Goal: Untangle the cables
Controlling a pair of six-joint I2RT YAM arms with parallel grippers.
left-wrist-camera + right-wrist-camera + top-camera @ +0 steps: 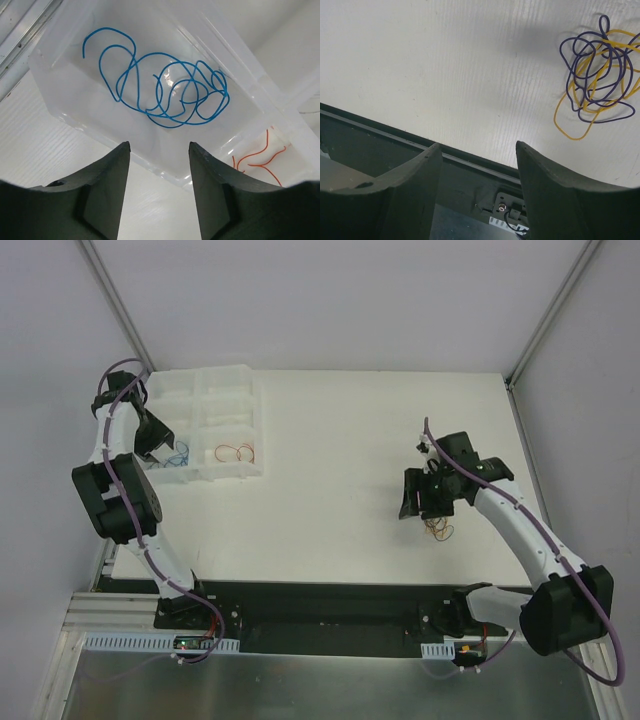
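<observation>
The purple and yellow bundle [439,529] is far away from my left gripper, so my right gripper should move it toward the table's middle [374,534] before my left gripper lifts it.
A blue cable [155,85] lies in loose loops in one compartment of a clear plastic box [60,107]; it also shows from above [175,455]. A red-orange cable [260,155] lies in the neighbouring compartment [236,452]. My left gripper [159,150] hangs just above the near wall of the blue cable's compartment, open, with nothing between its fingers. On the table to the right, a purple cable [600,55] and a yellow cable [570,122] are tangled together in one small bundle [437,530]. My right gripper [479,150] stands open and empty beside that bundle, over the table.
The clear box [205,425] with several compartments sits at the back left of the white table [340,460]. The black rail [370,145] along the table's near edge lies nearer to me than my right gripper [418,508]. Grey walls close in the back and sides.
</observation>
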